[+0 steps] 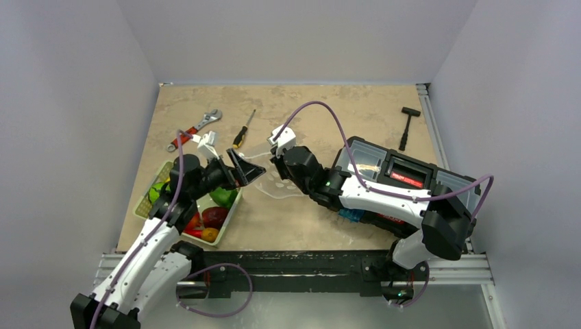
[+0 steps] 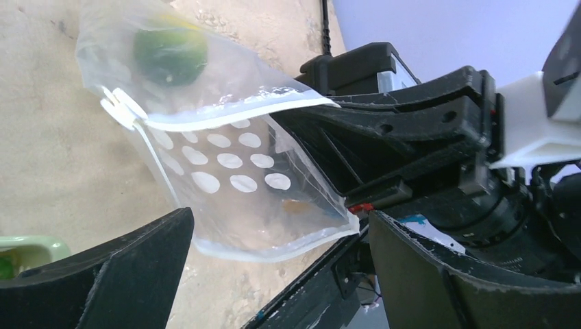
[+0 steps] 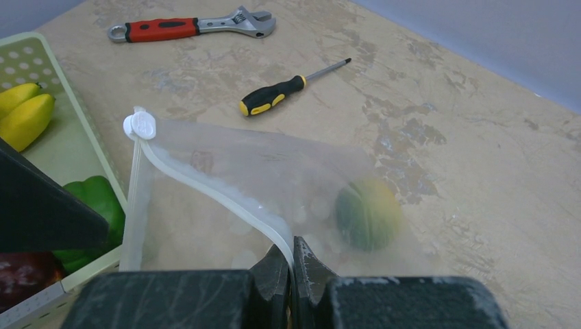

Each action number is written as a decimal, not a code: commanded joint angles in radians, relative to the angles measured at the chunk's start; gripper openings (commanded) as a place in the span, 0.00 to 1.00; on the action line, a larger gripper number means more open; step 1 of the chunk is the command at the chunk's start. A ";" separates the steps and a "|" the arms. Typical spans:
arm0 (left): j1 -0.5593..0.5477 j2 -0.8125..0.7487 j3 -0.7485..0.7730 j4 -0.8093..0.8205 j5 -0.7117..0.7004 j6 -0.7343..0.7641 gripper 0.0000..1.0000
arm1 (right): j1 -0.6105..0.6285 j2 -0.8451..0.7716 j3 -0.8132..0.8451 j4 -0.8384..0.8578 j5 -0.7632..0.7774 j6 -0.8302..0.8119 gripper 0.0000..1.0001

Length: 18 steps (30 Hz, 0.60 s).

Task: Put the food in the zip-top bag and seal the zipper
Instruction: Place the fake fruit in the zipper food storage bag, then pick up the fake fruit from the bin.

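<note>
The bag's opening [image 2: 233, 181] is held open by my right gripper, so my left gripper should keep going to the green watermelon in the basket until both fingers have hold of it.
The zip-top bag [image 1: 264, 171] lies open-mouthed between my two grippers, clear with whitish dots [image 2: 229, 161]. One green-yellow round fruit [image 3: 366, 212] sits inside it. My right gripper [image 3: 293, 264] is shut on the zipper [image 3: 205, 188] at the upper lip of the mouth, holding it up. My left gripper [image 2: 274, 274] stands wide open just in front of the mouth, with the lower lip of the bag above the gap and nothing held. More food stays in the basket [image 1: 147, 199]: a green pepper [image 1: 223, 197], a maroon piece [image 1: 214, 216] and an orange one [image 1: 209, 234].
A red-handled wrench [image 1: 195, 129] and a screwdriver [image 1: 243, 130] lie behind the bag. A black toolbox [image 1: 404, 178] sits under my right arm, and a small black hammer [image 1: 408, 127] lies at the far right. White walls close in three sides.
</note>
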 commanded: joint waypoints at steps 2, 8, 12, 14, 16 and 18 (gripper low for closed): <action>-0.005 -0.090 0.116 -0.152 -0.062 0.126 0.99 | -0.001 -0.033 0.033 0.026 -0.004 0.012 0.00; -0.005 -0.200 0.266 -0.545 -0.386 0.239 0.98 | 0.000 -0.034 0.026 0.030 -0.007 0.014 0.00; -0.004 -0.219 0.348 -0.811 -0.801 0.216 1.00 | 0.000 -0.037 0.021 0.033 -0.009 0.017 0.00; -0.003 -0.210 0.362 -0.910 -0.985 0.176 1.00 | 0.000 -0.038 0.019 0.034 -0.009 0.016 0.00; -0.003 -0.187 0.367 -0.973 -1.112 0.154 1.00 | 0.000 -0.041 0.015 0.032 -0.009 0.016 0.00; -0.001 -0.139 0.372 -1.006 -1.205 0.141 1.00 | 0.000 -0.045 0.011 0.035 -0.009 0.019 0.00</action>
